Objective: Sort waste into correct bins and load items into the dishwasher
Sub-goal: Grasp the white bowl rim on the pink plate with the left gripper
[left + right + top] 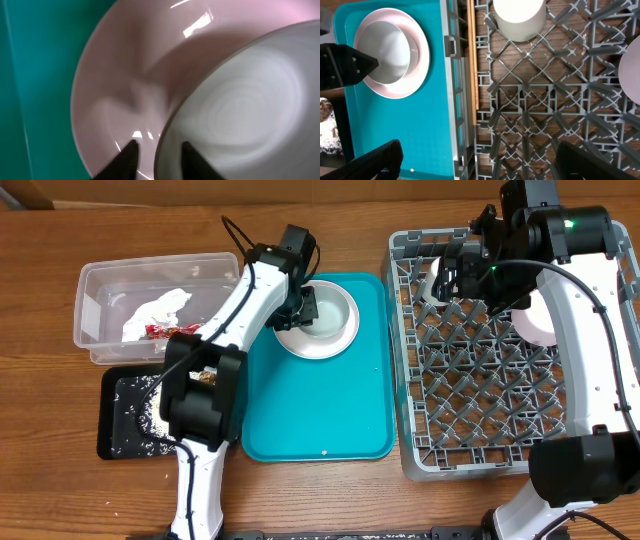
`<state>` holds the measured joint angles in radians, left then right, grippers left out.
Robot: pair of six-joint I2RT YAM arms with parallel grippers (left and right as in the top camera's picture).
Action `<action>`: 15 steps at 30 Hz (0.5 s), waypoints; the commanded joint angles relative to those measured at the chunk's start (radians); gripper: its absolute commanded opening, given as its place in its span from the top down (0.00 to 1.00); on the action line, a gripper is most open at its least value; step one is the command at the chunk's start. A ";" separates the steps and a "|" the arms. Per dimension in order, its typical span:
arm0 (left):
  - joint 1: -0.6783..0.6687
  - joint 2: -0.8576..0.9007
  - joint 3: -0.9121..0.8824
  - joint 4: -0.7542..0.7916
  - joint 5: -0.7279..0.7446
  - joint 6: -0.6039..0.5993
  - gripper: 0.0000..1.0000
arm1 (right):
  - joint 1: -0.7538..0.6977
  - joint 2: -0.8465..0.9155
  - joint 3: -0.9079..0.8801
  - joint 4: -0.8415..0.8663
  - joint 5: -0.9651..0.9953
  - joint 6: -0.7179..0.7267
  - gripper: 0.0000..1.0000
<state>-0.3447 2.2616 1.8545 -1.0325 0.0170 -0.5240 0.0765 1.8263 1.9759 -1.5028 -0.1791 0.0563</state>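
Note:
The white bowl is at the left gripper [328, 312] and the grey rack is under the right gripper, so the robot should lift the bowl and hand over its free rim [348, 307].
Two stacked dishes sit on the teal tray: a white bowl [325, 315] [250, 105] on a faintly pink plate [318, 345] [115, 85]. My left gripper [306, 306] [159, 152] straddles the white bowl's near rim with narrow jaws. One finger is outside over the pink plate and one inside, with slim gaps still showing. My right gripper [452, 275] [485, 160] hangs wide open and empty over the left side of the grey dish rack [600, 450] [530, 100]. A white cup [436, 286] [519, 20] and a plate [535, 320] [631, 70] stand in the rack.
The clear tub [100, 280] at the back left holds a crumpled napkin [155, 312] and a red wrapper [160, 332]. The black tray [115, 430] in front of it carries pale crumbs and brown scraps [207, 377], partly under my left arm. The teal tray [320, 410] [420, 125] has one crumb [325, 452].

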 commanded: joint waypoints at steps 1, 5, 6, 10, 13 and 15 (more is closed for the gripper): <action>0.004 0.010 0.019 -0.003 -0.013 -0.008 0.85 | -0.005 -0.012 0.013 0.005 -0.006 0.004 0.00; 0.005 -0.003 0.022 -0.003 -0.014 -0.007 0.96 | -0.005 -0.012 0.013 0.005 -0.006 0.004 0.00; 0.005 -0.011 0.024 -0.003 -0.017 -0.007 0.96 | -0.005 -0.012 0.013 0.005 -0.006 0.004 0.00; 0.005 -0.051 0.046 -0.013 -0.017 0.023 0.96 | -0.005 -0.012 0.013 0.005 -0.006 0.004 0.00; 0.004 -0.099 0.069 -0.048 -0.017 0.031 0.96 | -0.005 -0.012 0.013 0.005 -0.006 0.004 0.00; 0.002 -0.138 0.077 -0.074 -0.013 0.032 0.96 | -0.005 -0.012 0.013 0.005 -0.006 0.005 0.00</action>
<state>-0.3447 2.2211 1.8877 -1.0966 0.0170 -0.5140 0.0765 1.8263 1.9755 -1.5021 -0.1787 0.0563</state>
